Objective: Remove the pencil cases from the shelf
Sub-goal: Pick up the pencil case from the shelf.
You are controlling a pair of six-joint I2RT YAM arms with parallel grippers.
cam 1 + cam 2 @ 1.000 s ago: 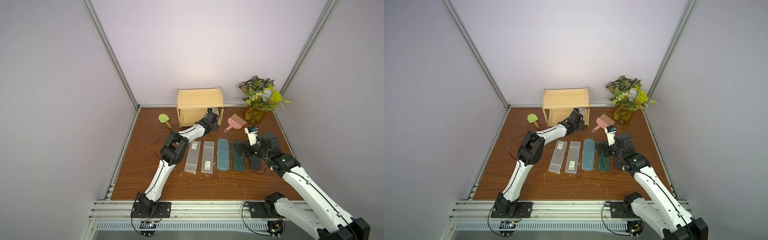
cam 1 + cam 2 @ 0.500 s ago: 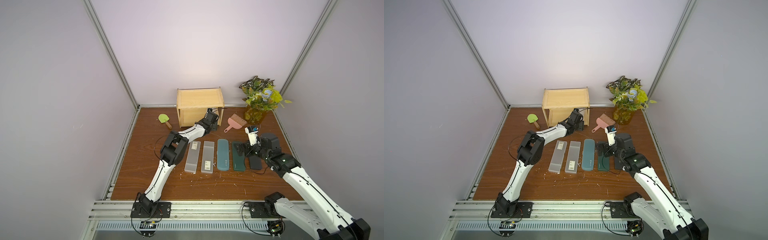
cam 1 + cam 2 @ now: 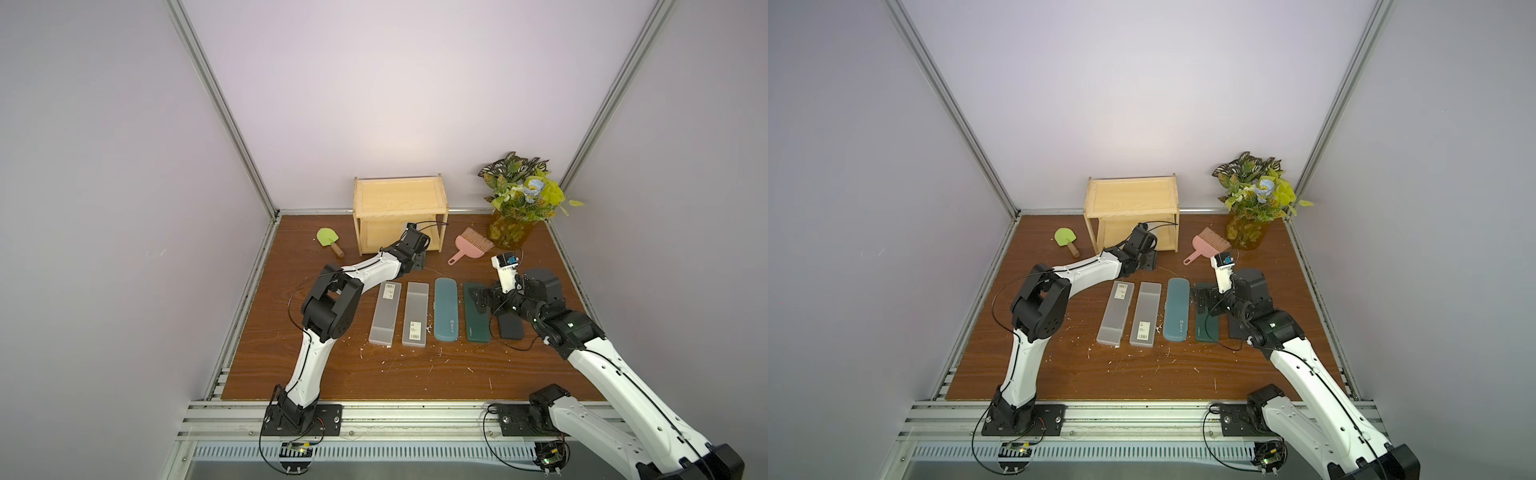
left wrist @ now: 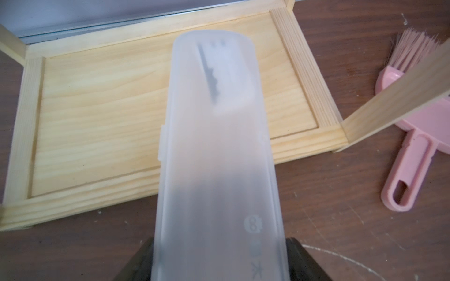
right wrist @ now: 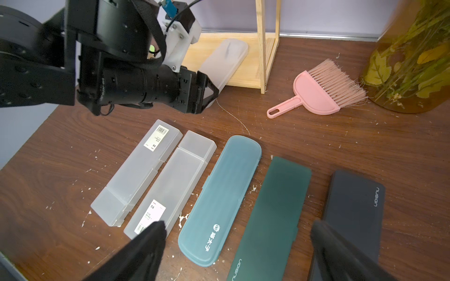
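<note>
My left gripper should keep pulling the pencil case (image 5: pixel 226 58) out and over, as the space (image 3: pixel 1081 316) beside the row's frosted end is free, until the case lies there.
The pine shelf (image 3: pixel 399 216) (image 3: pixel 1129 208) stands at the back of the table. A frosted pencil case (image 4: pixel 214 146) (image 5: pixel 226 60) lies with its far end on the shelf's lower board (image 4: pixel 97 109) and its near end past the front edge. My left gripper (image 3: pixel 417 259) (image 4: pixel 219 258) is shut on that near end. Five pencil cases lie in a row on the table: two frosted (image 3: pixel 385 313) (image 3: pixel 415 314), teal (image 3: pixel 446 309), dark green (image 3: pixel 476 313), black (image 3: pixel 510 328). My right gripper (image 3: pixel 484 301) (image 5: pixel 238 233) hangs open over the teal and dark green cases, holding nothing.
A pink hand brush (image 3: pixel 471 245) lies right of the shelf. A green spatula (image 3: pixel 328 241) lies to the shelf's left. A vase of leaves (image 3: pixel 511 224) fills the back right corner. Walls close in the table on three sides.
My left gripper has closed on the frosted case at the shelf's lower tier. My left arm has moved a little; my right arm has hardly moved.
</note>
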